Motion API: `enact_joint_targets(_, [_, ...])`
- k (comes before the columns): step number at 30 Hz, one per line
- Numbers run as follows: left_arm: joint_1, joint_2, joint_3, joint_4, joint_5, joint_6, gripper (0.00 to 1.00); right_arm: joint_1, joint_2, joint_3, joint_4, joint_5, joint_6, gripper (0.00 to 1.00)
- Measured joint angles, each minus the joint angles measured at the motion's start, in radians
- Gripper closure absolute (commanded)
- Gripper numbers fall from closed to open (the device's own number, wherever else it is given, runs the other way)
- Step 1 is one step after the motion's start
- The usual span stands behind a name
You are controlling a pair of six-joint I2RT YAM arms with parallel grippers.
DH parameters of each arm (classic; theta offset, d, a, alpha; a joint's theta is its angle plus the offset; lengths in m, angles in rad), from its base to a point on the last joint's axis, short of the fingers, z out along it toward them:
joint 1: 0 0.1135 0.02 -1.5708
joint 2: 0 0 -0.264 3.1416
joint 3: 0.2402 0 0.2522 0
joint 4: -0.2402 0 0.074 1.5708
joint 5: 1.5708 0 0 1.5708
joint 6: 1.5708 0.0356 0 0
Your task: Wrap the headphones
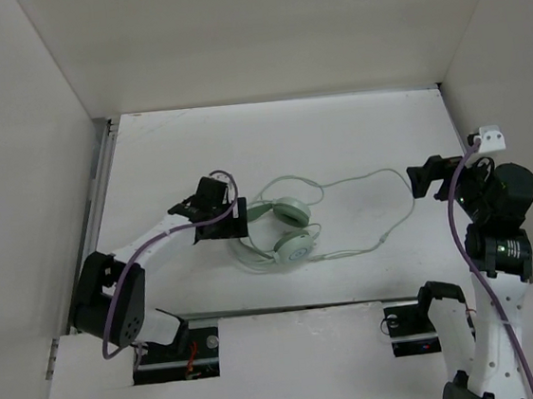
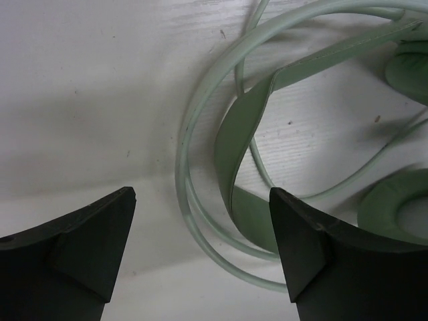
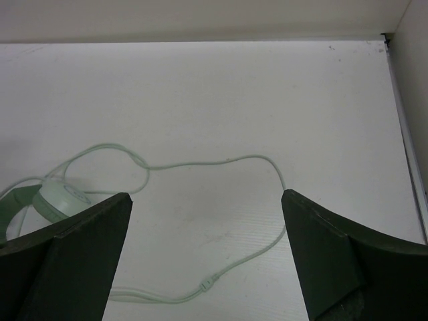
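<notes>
The headband's wide strap (image 2: 253, 215) passes under one finger of my left gripper, so I should reach deeper into the headband and grip hoop and strap (image 2: 226, 175) together.
The pale mint-green headphones (image 1: 284, 228) lie flat at the table's middle, two round earcups side by side and the headband curving off to the left. My left gripper (image 1: 235, 220) is low over that headband. In the left wrist view its fingers stand open (image 2: 202, 194) either side of the thin hoop and the wide strap (image 2: 234, 134), touching neither. The long thin cable (image 1: 369, 181) loops right toward my right gripper (image 1: 426, 178). That gripper is open (image 3: 206, 194) above the cable (image 3: 227, 159), holding nothing, and one earcup (image 3: 60, 197) shows at its left.
White walls close the table in at the back and on both sides, with a metal rail (image 1: 102, 179) along the left edge. A raised white ledge (image 1: 289, 321) crosses the near edge between the arm bases. Thick purple cables (image 1: 460, 227) run along both arms.
</notes>
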Motion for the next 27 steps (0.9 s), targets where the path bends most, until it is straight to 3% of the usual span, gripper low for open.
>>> enact_joint_targets(6, [-0.032, 0.074, 0.003, 0.036, -0.059, -0.002, 0.37, 0.006, -0.001, 0.000, 0.013, -0.017, 0.026, 0.00])
enact_joint_targets(14, [-0.077, 0.150, 0.025, 0.095, -0.091, -0.008, 0.43, 0.006, -0.022, 0.000, 0.041, -0.027, 0.056, 0.00])
enact_joint_targets(19, [-0.083, 0.209, 0.066, 0.146, -0.072, -0.019, 0.78, 0.005, -0.033, 0.000, 0.046, -0.027, 0.061, 0.00])
enact_joint_targets(22, [-0.084, 0.224, 0.075, 0.164, -0.043, -0.022, 0.89, 0.005, -0.039, 0.000, 0.052, -0.027, 0.061, 0.00])
enact_joint_targets(25, [-0.084, 0.226, 0.075, 0.172, -0.027, -0.027, 0.91, 0.005, -0.045, -0.001, 0.056, -0.027, 0.062, 0.00])
enact_joint_targets(27, [-0.082, 0.226, 0.075, 0.173, -0.021, -0.029, 0.84, 0.005, -0.045, -0.001, 0.056, -0.027, 0.064, 0.00])
